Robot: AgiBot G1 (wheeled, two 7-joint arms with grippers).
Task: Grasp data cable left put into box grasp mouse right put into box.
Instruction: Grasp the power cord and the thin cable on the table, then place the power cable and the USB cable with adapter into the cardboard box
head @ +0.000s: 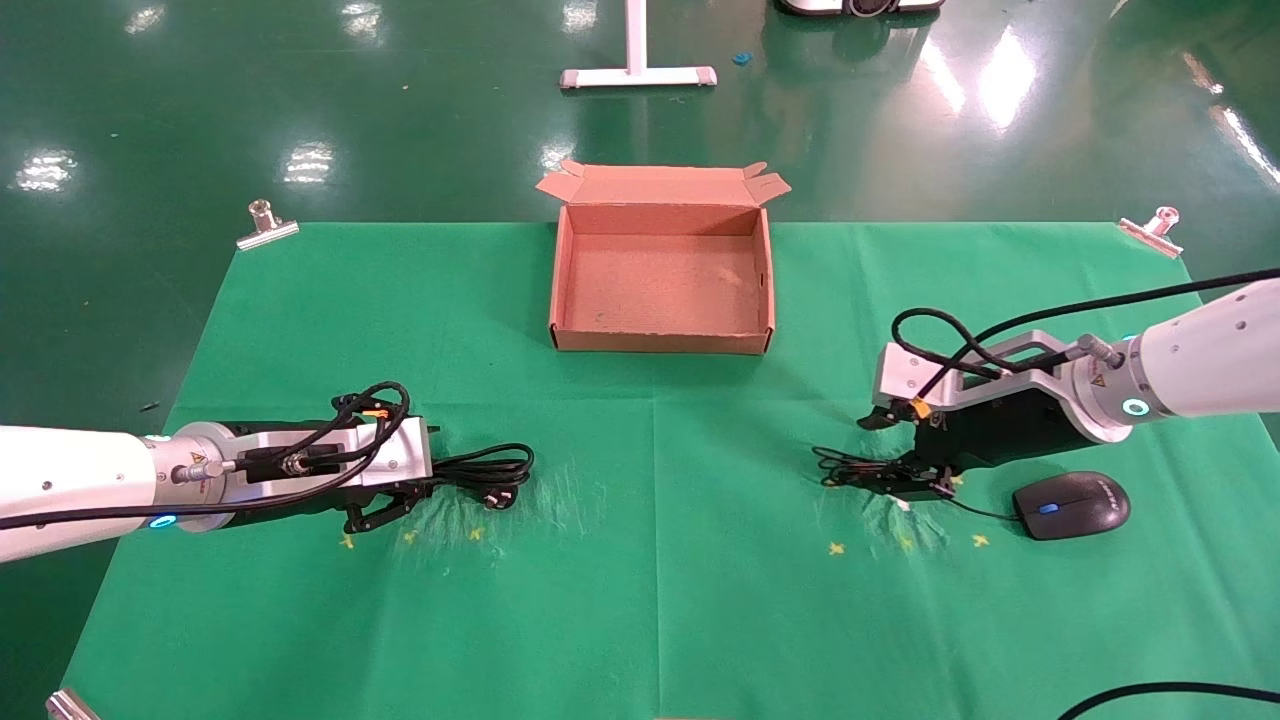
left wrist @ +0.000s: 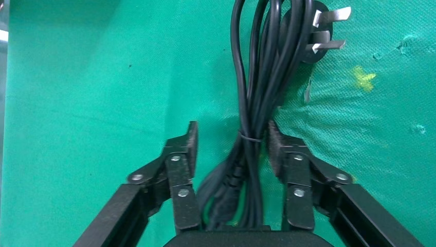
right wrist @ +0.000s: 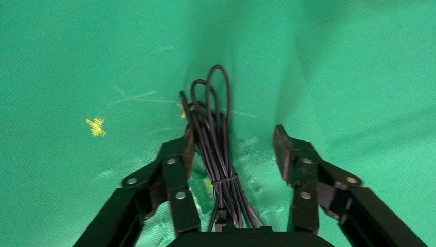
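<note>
I expect the mouse (head: 1071,505) to dangle and swing below when I lift the tied bundle, since a short loose piece of wire (head: 984,512) joins the bundle to it.
The power cord (head: 492,468), a thick glossy black looped bundle with a metal-pronged plug (left wrist: 325,30), lies on the green cloth at the left. My left gripper (head: 400,497) is open and low over it. In the left wrist view the bundle (left wrist: 262,87) runs between the jaws of that gripper (left wrist: 232,146), against one pad. The black mouse (head: 1070,503) lies at the right. My right gripper (head: 895,455) is open, its jaws either side of the mouse's thin tied wire bundle (right wrist: 213,139), left of the mouse. The brown cardboard box (head: 563,270) stands open and empty at the back centre.
The green cloth (head: 640,600) covers the table, held by metal clips (head: 267,222) at its far corners. Small yellow crosses (head: 836,548) mark the cloth near both grippers. A white stand base (head: 638,75) is on the floor beyond the table.
</note>
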